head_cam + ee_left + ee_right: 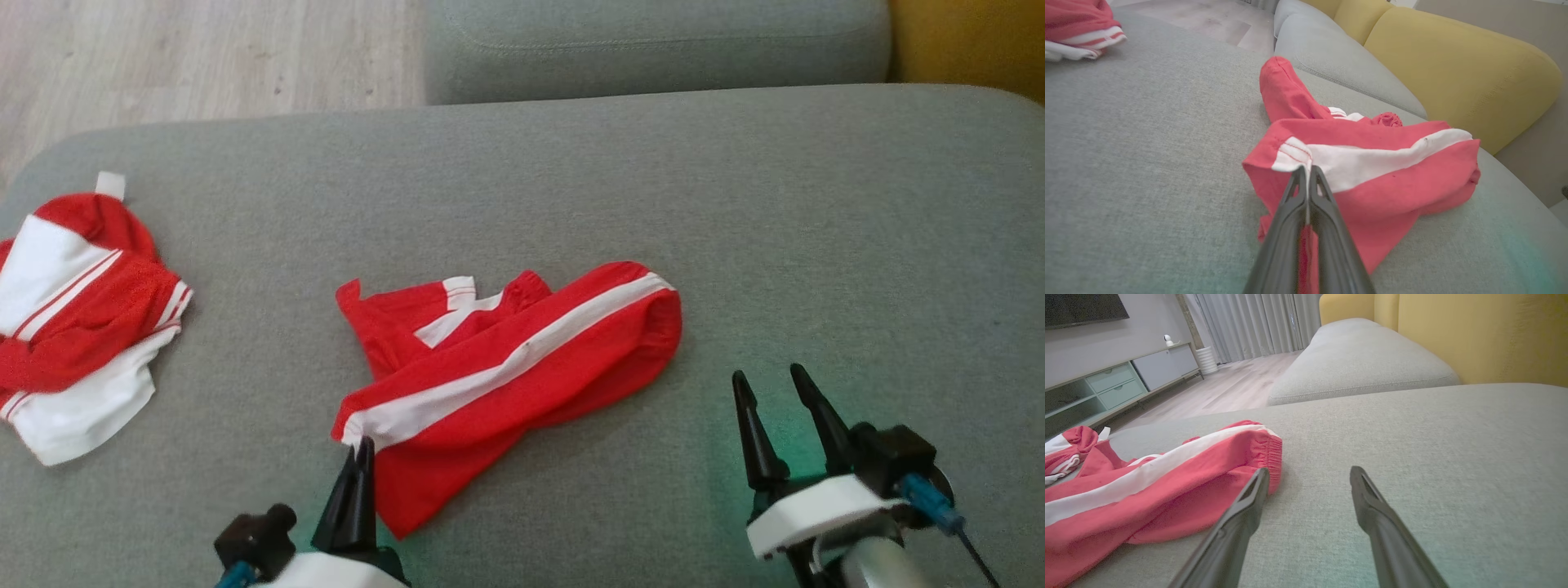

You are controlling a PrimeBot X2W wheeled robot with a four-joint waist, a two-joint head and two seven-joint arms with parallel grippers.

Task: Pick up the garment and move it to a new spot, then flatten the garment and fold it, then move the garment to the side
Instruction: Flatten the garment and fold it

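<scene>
The garment (514, 402) will hang folded along the white stripe (519, 359) when I lift both of its corners, because the stripe goes from the garment's hem to its elastic end.
The garment (522, 359) is bright red with a white stripe and lies crumpled in the middle of the grey sofa cushion (735, 204). My left gripper (359, 445) sits at its near-left corner, shut on the hem where the white stripe ends. In the left wrist view the garment (1372, 196) has white cloth pinched between the closed fingers of that gripper (1306, 169). My right gripper (767, 374) stands open over bare cushion, a little right of the garment's elastic end. In the right wrist view the garment (1147, 490) lies left of the open gripper (1309, 470).
A second red-and-white garment (73, 327) with a small white label is bunched at the cushion's left edge. Another grey cushion (653, 41) lies behind, with a yellow backrest (1453, 69) to the right. Wood floor (163, 57) is beyond the far left edge.
</scene>
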